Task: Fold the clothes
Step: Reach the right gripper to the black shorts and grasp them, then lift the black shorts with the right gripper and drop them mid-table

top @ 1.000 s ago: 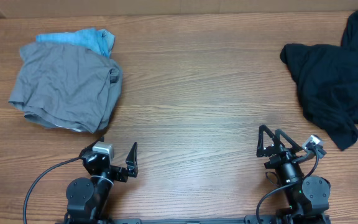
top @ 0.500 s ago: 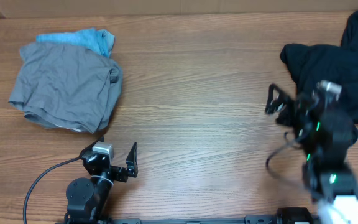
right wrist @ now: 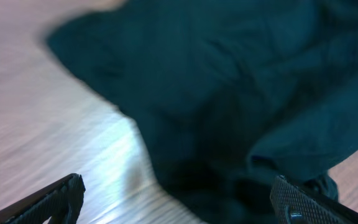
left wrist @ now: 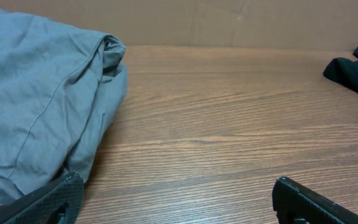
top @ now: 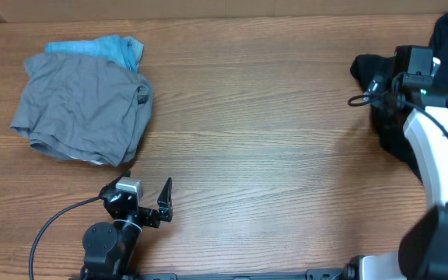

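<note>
My gripper will lift the nearer garment [left wrist: 354,77], which should come free and leave another behind, because a notch [left wrist: 353,58] splits the pile of black clothes.
A pile of black clothes [top: 399,109] lies at the right of the wooden table, reaching the right edge; it fills the right wrist view [right wrist: 241,93]. My right gripper [right wrist: 176,199] is open just above the pile; overhead its jaws are hidden under the arm [top: 411,74]. A folded grey garment [top: 80,109] lies at the far left on a light-blue one [top: 103,48]. The grey garment also shows in the left wrist view [left wrist: 36,99]. My left gripper [top: 148,196] is open and empty near the front edge, just in front of the grey garment.
The wooden table [top: 247,117] runs bare between the two piles. A cardboard wall [left wrist: 229,22] stands behind the table's far edge. A black cable [top: 49,229] loops at the left arm's base.
My right arm has swung from the front edge up and to the right, over the black pile. The left arm and the grey stack have not moved.
</note>
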### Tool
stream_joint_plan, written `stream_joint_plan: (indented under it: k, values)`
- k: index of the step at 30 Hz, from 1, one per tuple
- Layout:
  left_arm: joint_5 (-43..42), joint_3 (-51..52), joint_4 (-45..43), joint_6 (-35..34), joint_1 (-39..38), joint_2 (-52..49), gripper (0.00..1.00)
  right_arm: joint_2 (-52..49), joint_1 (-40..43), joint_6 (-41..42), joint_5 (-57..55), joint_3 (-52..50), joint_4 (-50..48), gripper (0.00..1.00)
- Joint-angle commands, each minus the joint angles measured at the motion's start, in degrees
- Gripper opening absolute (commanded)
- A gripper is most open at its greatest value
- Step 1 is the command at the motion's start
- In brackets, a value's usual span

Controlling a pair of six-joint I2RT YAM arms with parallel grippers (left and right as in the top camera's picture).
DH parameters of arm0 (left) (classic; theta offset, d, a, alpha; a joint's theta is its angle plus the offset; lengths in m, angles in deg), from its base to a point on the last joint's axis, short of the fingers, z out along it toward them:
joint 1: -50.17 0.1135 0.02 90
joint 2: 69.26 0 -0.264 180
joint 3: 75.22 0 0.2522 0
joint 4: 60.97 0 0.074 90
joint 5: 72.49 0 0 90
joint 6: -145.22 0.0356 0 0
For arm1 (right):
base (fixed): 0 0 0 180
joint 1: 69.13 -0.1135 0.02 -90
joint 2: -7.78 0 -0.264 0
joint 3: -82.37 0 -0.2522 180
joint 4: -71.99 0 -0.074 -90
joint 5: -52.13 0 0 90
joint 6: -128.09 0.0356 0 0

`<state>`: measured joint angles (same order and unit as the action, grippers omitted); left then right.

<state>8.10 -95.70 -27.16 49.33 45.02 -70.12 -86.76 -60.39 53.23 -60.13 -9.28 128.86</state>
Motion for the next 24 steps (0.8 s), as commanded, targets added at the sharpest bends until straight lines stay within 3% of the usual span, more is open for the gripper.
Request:
stream_joint_plan:
  k: [1,7,16,19,21,24]
  values:
    - [-0.09,0.70,-0.22,-0.55,0.39,0.59,1.00,-4.52,5.51,2.91,-3.85,1.36,-0.13,1.00]
    - [-0.09,0.70,-0.22,-0.55,0.39,0.59,1.00,-10.84,12.55,0.11,-3.30,1.33,-4.09,1.00]
    - [-0.09,0.70,-0.22,-0.55,0.39,0.59,1.00,-13.92,13.14,-3.21,8.46,1.11,-2.38,0.95]
    - [-0.09,0.70,-0.22,-0.55,0.39,0.59,1.00,-13.92,13.14,-3.19,11.54,1.11,-0.90,0.79]
    - [-0.09,0.70,-0.22,-0.55,0.39,0.59,1.00,-13.92,13.09,-3.17,13.51,1.11,-0.22,0.57]
    - [-0.09,0.70,-0.22,-0.55,0.39,0.59,1.00,-13.90,13.09,-2.51,16.33,1.44,0.07,0.14]
